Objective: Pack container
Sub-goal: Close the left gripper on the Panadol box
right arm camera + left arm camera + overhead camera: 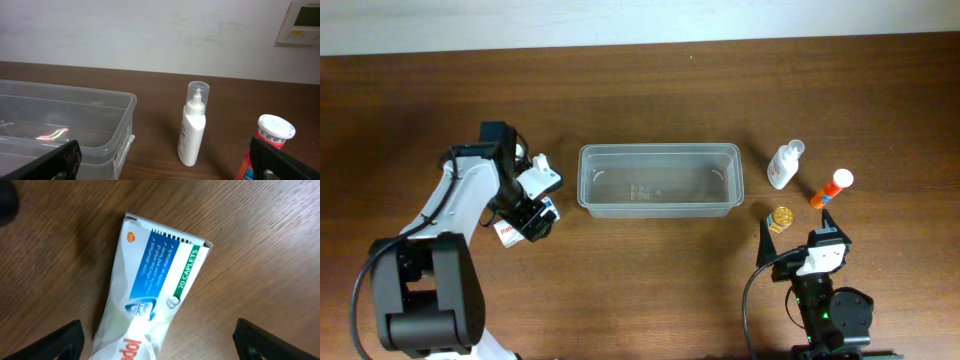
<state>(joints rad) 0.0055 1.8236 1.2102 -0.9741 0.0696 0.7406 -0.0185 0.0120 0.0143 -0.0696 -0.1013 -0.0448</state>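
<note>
The caplet box (150,280) lies free, and its narrow width is inside the left gripper's open fingers. The left gripper goes on moving down until the caplet box has fingers on either side of its long sides (104,317), then closes.
The clear container (660,149) stands empty at the table's middle. Left of it a white and blue caplet box (506,234) lies flat on the wood. My left gripper (527,220) hovers over that box, open. In the left wrist view the box (155,270) lies between the two black fingertips (62,341), with a gap on each side. My right gripper (798,228) rests near the front edge, open and holding nothing. Its wrist view shows the container's corner (112,102), a white bottle (192,131) and an orange tube (267,145) ahead.
Right of the container stand the white bottle (783,166) with a clear cap and the orange tube (830,189) with a white cap. A small gold-topped jar (781,217) sits just beside my right gripper's left finger. A pale wall rises behind the table.
</note>
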